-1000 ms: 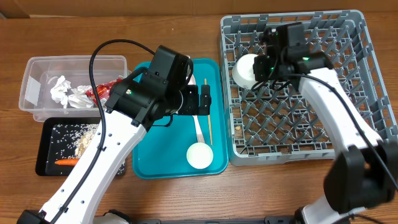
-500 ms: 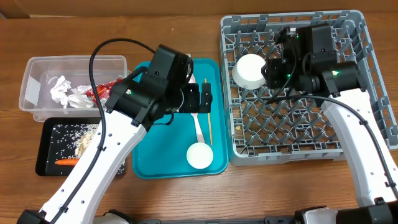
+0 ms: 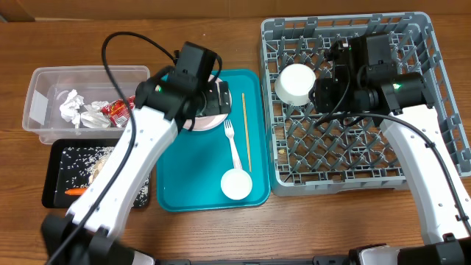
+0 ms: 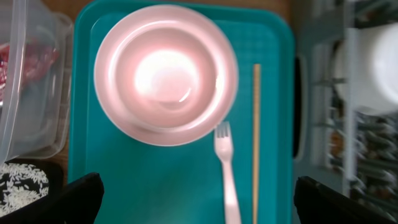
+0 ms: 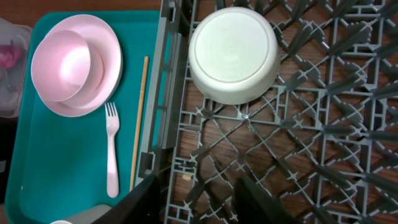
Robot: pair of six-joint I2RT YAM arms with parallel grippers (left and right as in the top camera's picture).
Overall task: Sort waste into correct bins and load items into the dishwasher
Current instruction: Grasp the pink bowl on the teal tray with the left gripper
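The pinkish bowl [image 5: 61, 65] is across the tray from the robot's right gripper, so next the left gripper grabs the bowl by its rim [image 4: 118, 74] and passes it over.
A pinkish bowl [image 4: 165, 71] sits in a pink plate [image 4: 127, 121] at the far end of the teal tray [image 4: 155, 180]. A white fork [image 4: 227, 177] and a thin wooden stick [image 4: 255, 137] lie beside them, and a small white cup [image 3: 237, 184] stands nearer. My left gripper [image 4: 202, 205] is open and empty above the tray, over the plate [image 3: 210, 120] in the overhead view. A white bowl [image 5: 233, 53] lies upside down in the grey rack [image 5: 323, 124]. My right gripper [image 5: 208, 202] is open and empty over the rack, just right of that bowl [image 3: 294, 83].
The clear tub [image 3: 44, 81] at the left holds white napkins [image 3: 73, 109] and a red wrapper [image 3: 118, 109]. The black tray [image 3: 55, 165] in front of it holds rice [image 3: 96, 162] and a carrot [image 3: 77, 192]. The rack [image 3: 353, 158] fills the right side.
My left arm has swung toward the far end of the teal tray, from over the fork to over the plate and bowl. My right gripper has drawn right, away from the white bowl.
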